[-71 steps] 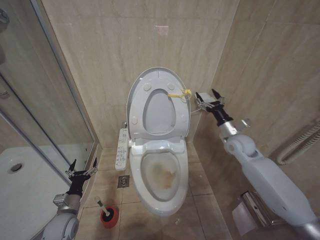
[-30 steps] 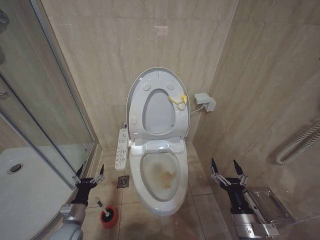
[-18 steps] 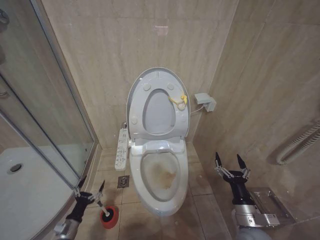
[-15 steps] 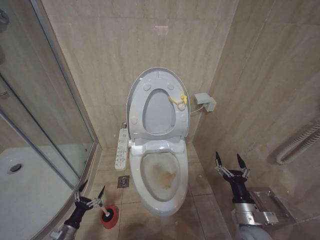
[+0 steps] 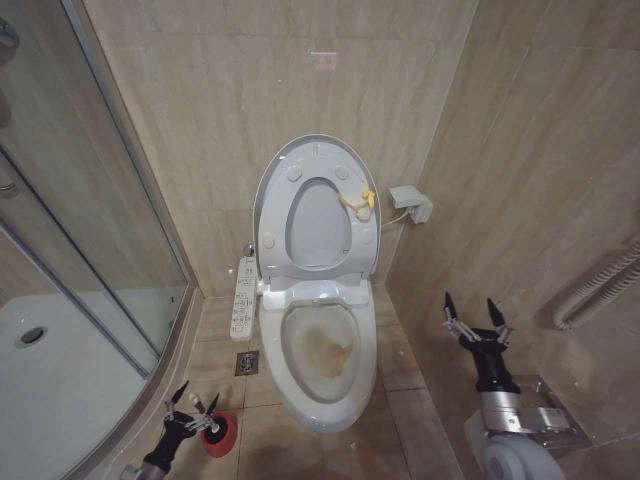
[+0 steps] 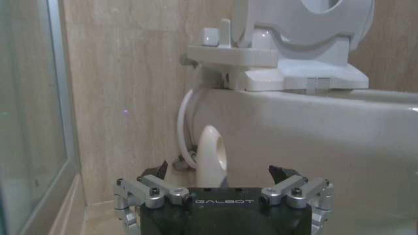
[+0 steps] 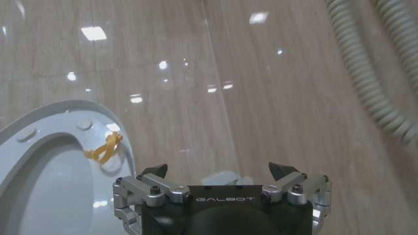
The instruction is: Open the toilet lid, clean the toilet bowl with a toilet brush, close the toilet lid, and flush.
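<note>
The red holder's dark top (image 5: 216,434) is open, so the toilet brush (image 6: 212,157) should come free when I lift it, and its holder should stay behind on the floor.
The toilet lid (image 5: 315,150) stands upright against the wall with the seat ring raised against it, and a yellow loop (image 5: 357,201) hangs at its edge. Below it the toilet bowl (image 5: 322,352) lies uncovered, stained yellowish-brown inside. The toilet brush (image 5: 218,432) stands in its red holder on the floor left of the bowl. My left gripper (image 5: 196,398) is open just above the holder, and the white handle end (image 6: 211,154) rises between its fingers. My right gripper (image 5: 469,302) is open, low at the right of the bowl, holding nothing. The lid (image 7: 39,142) also appears beyond the right gripper (image 7: 218,168).
A glass shower door (image 5: 100,230) and white shower tray (image 5: 50,390) close off the left. A bidet control panel (image 5: 243,295) juts from the bowl's left side. A wall box (image 5: 411,203), a corrugated hose (image 5: 595,290) and a metal holder (image 5: 545,420) are on the right.
The right arm came down from beside the lid's yellow loop to low on the right. The left gripper dropped toward the floor and now has the brush handle between its open fingers.
</note>
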